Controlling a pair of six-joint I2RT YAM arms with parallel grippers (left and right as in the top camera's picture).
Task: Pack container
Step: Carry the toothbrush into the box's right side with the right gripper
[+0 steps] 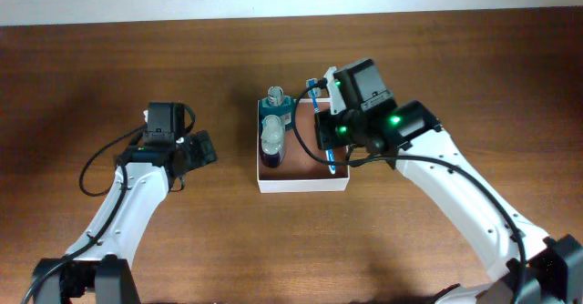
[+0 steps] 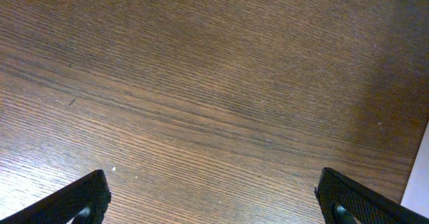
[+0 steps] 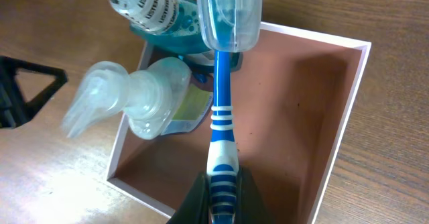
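The blue and white toothbrush (image 3: 222, 123) is held above the free part of the container's bottom (image 1: 304, 155) beside the bottles, so the robot's right gripper goes on lowering it until it is inside and then let go.
The container (image 1: 302, 185) is a square, shallow box with white walls and a reddish-brown inside, in the middle of the table. My right gripper (image 1: 326, 145) hangs over its right half, shut on the handle of a blue and white toothbrush (image 1: 322, 122). In the right wrist view the toothbrush (image 3: 221, 117) runs up from the gripper (image 3: 221, 197) above the container floor (image 3: 281, 117), with a clear cap on its head. My left gripper (image 1: 202, 149) stands open to the left of the container. Its fingers (image 2: 87, 200) hold nothing and only bare wood lies between them.
Two bottles stand in the container's left half: a clear pump bottle (image 3: 147, 96) and a teal mouthwash bottle (image 3: 144, 3). A strip of white wall (image 2: 419, 177) shows at the right edge of the left wrist view. Brown wooden table (image 1: 437, 49) surrounds the box.
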